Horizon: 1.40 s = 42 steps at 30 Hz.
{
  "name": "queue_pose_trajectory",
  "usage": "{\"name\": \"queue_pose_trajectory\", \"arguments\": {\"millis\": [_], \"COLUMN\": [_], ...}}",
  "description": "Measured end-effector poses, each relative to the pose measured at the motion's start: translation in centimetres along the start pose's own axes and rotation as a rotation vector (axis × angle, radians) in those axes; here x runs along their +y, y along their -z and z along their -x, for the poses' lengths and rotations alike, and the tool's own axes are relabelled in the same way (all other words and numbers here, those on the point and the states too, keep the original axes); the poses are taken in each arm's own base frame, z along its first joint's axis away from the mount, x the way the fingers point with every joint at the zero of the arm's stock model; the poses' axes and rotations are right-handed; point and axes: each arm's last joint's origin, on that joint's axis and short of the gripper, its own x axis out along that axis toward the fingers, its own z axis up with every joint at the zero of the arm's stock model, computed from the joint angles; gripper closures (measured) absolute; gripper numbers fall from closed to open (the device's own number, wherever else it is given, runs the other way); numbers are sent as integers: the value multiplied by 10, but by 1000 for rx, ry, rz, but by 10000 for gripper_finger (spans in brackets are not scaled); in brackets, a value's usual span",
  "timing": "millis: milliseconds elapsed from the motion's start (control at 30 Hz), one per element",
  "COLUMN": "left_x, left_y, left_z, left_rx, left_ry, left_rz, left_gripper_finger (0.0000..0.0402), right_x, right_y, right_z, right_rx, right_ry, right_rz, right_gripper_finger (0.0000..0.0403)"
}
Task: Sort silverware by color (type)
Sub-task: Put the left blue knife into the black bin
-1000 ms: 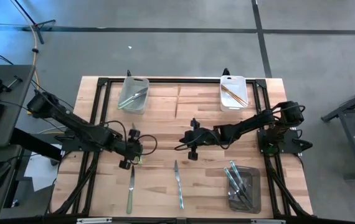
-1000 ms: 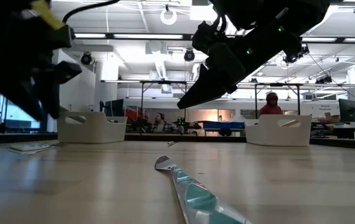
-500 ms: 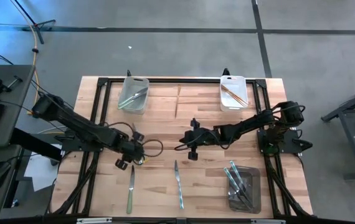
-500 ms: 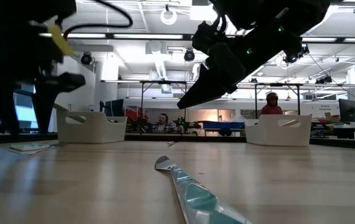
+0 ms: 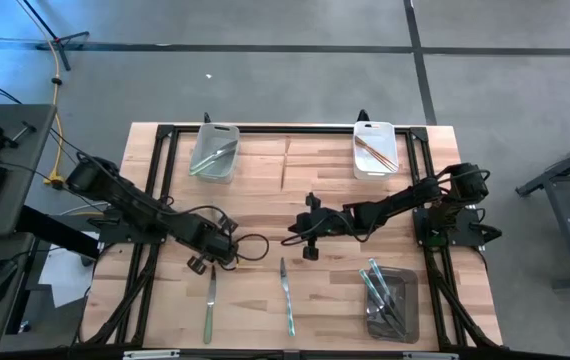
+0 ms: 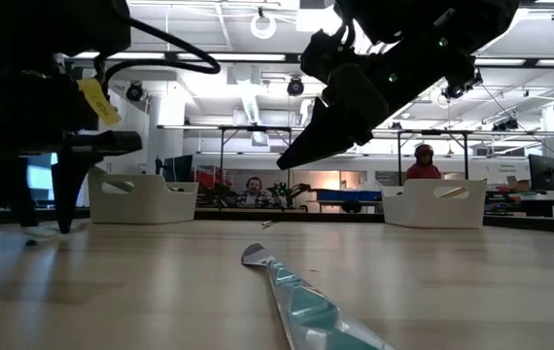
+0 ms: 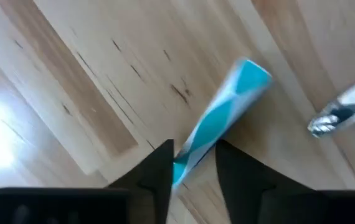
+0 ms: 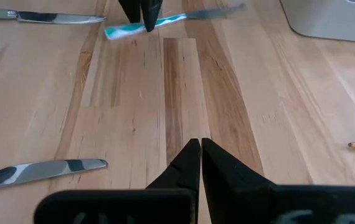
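Observation:
Next, my left gripper picks up the utensil by its teal handle (image 7: 225, 111) and hands it to my right gripper, because the bin of blue-green pieces (image 5: 397, 308) is far from my left gripper.
A utensil with a teal handle (image 7: 218, 115) and a silver far end (image 8: 215, 10) lies flat on the table under my left gripper (image 5: 208, 262). The gripper is open and down at the table. Its fingers (image 7: 159, 171) stand on either side of the handle; I cannot tell if they touch it. A knife (image 5: 210, 300) lies just nearer. A blue-handled knife (image 5: 286, 292) lies at the near middle and shows in the low view (image 6: 296, 301). My right gripper (image 5: 295, 238) is shut and empty above the table's middle.
A light grey bin (image 5: 215, 152) with silver pieces stands at the far left. A white bin (image 5: 375, 148) with gold pieces stands at the far right. A clear bin (image 5: 390, 300) with several blue-green pieces stands at the near right. People sit in the room beyond the table (image 6: 423, 160).
My left gripper has come down to the table and a little toward the near edge, so that its fingers now stand around the teal handle.

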Motion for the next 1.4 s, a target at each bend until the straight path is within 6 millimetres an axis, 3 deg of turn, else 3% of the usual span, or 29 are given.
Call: {"name": "queue_pose_trajectory", "arguments": {"millis": [167,233,500,700,933,1200,1400], "left_x": [5,7,17,27,36,36,39], "left_y": [-4,-6,-13,-7,-6,-13,-13], "left_z": [0,1,17,24,21,2,-14], "left_rx": [-31,-56,-226,-280,-316,-294,-247], "left_ry": [-74,-77,-140,-132,36,21,32], "left_rz": [53,97,239,404,573,476,460], "left_gripper_finger": [379,393,401,400,344,250,238], "right_x": [1,1,1,1,2,2,2], "right_y": [0,0,-1,-2,-3,-4,-4], "right_z": [0,0,0,0,0,0,0], "right_rx": [0,0,-10,-23,-37,-43,-43], "right_ry": [-2,-2,-2,-4,-5,-5,-5], "right_rz": [7,24,36,16,12,12,12], "right_gripper_finger": [403,403,396,361,313,302,302]}}
